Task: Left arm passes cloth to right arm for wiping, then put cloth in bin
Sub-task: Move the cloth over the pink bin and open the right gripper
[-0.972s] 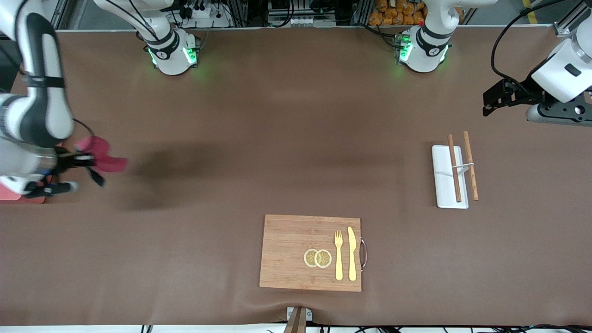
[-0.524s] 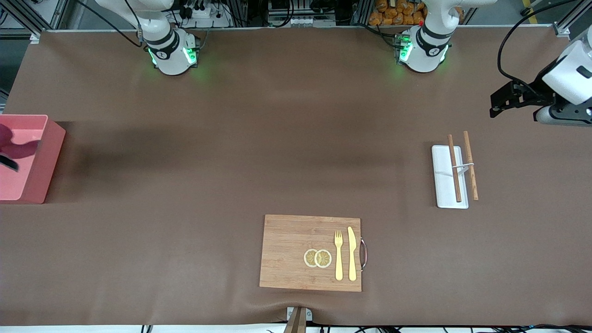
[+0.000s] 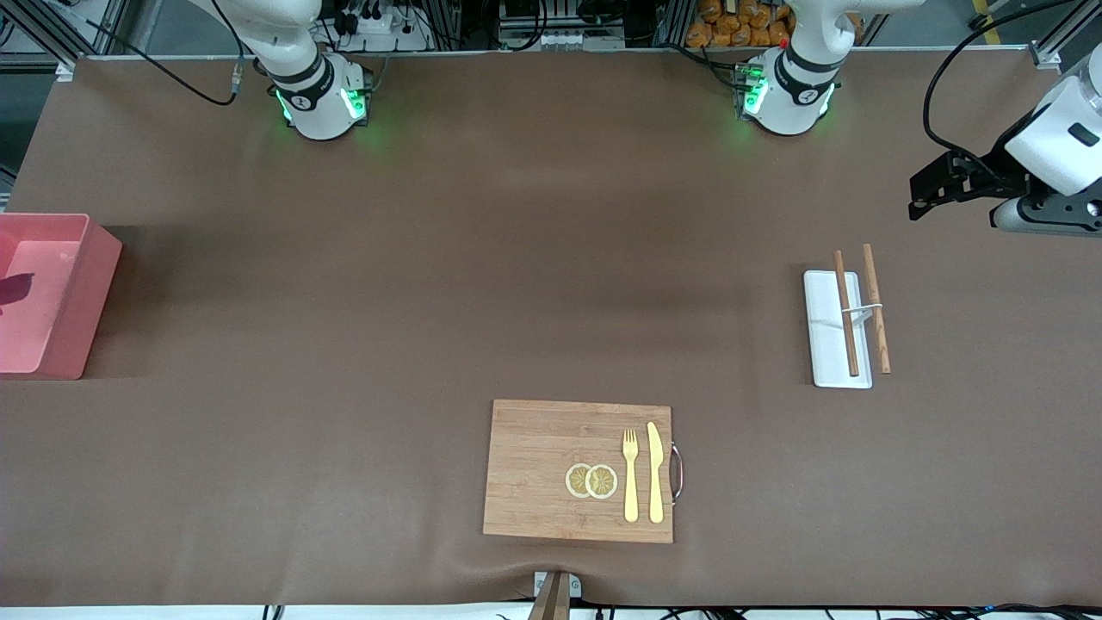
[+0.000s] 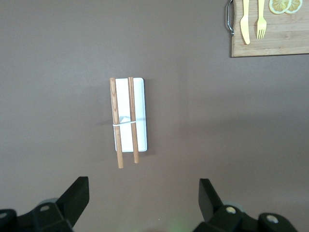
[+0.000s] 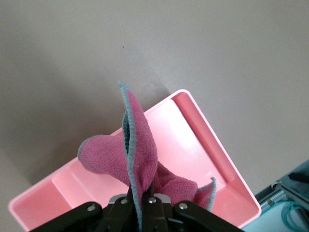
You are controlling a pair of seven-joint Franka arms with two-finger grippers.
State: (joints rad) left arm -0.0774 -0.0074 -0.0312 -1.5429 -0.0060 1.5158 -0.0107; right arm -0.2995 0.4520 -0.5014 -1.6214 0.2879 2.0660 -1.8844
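The crimson-pink cloth (image 3: 15,288) is hanging over the pink bin's open inside (image 3: 37,315). My right gripper should go on over the bin before it lets go of the cloth there.
The pink bin (image 3: 77,297) stands at the right arm's end of the table and also shows in the right wrist view (image 5: 212,150). My right gripper (image 5: 145,197) is shut on the crimson-pink cloth (image 5: 140,154), which hangs from it over the bin's inside. In the front view the right gripper is out of frame; only a dark sliver of the cloth (image 3: 15,287) shows over the bin. My left gripper (image 3: 928,191) waits in the air over the left arm's end of the table, open and empty (image 4: 143,189).
A white stand (image 3: 826,344) with two thick wooden bars lies below the left gripper, also in the left wrist view (image 4: 137,96). A wooden cutting board (image 3: 534,469) with lemon slices, a fork and a knife lies near the front camera.
My right arm has carried the cloth from over the table to over the bin and has left the front view. The left arm has barely moved.
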